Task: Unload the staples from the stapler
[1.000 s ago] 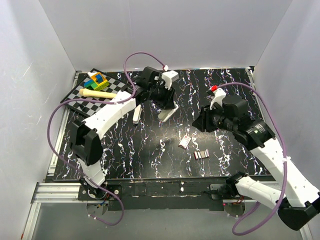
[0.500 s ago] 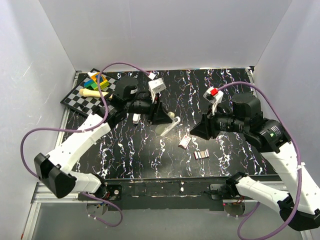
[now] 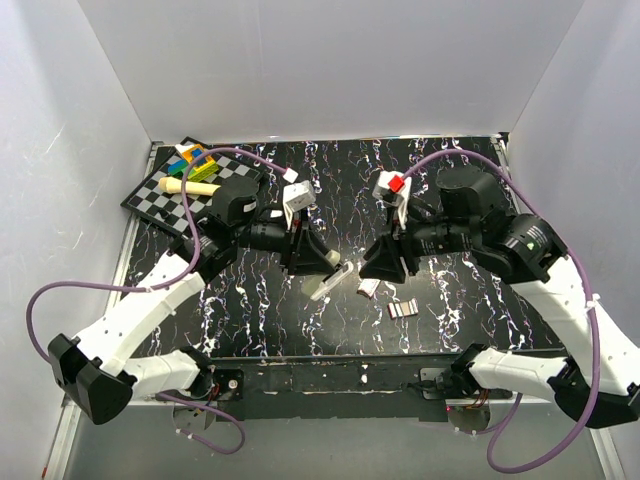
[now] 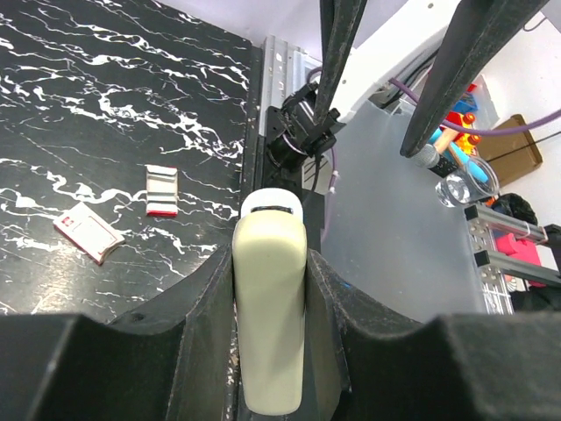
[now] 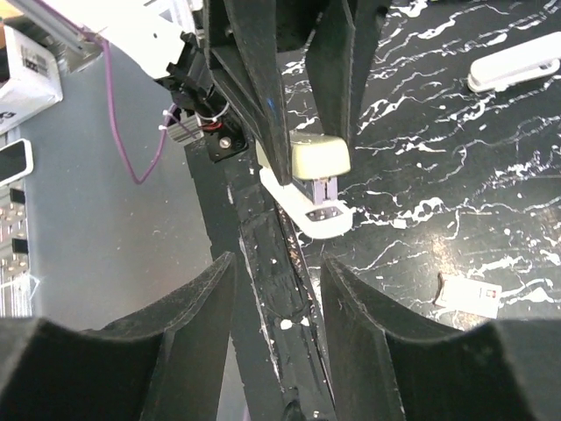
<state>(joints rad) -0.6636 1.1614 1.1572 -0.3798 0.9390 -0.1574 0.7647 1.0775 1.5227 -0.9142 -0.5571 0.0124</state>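
Observation:
My right gripper is moving toward the stapler's front end (image 3: pixel 344 273) and should keep going and close there, because that end (image 5: pixel 327 215) sticks out clear of my left gripper and faces the open fingers.
The stapler (image 4: pixel 270 307) has a cream top and a white base. My left gripper (image 4: pixel 270 272) is shut on it and holds it above the black marbled table. In the top view the stapler (image 3: pixel 328 283) sits at the centre front, at my left gripper (image 3: pixel 318 270). My right gripper (image 3: pixel 384 266) is open and empty just to its right. In the right wrist view the stapler (image 5: pixel 314 175) hangs between the left fingers (image 5: pixel 254 96), slightly open at its front end, a short way beyond my right gripper (image 5: pixel 276 324).
A strip of staples (image 3: pixel 402 309) and a small white box (image 3: pixel 370 289) lie on the table right of the stapler. A checkerboard (image 3: pixel 150 195) with coloured blocks and a cream cylinder (image 3: pixel 190 187) lies at the back left. Another white bar (image 5: pixel 517 66) lies on the table.
My left arm has carried the stapler from the back of the table toward the centre front. My right gripper has moved left, closer to it.

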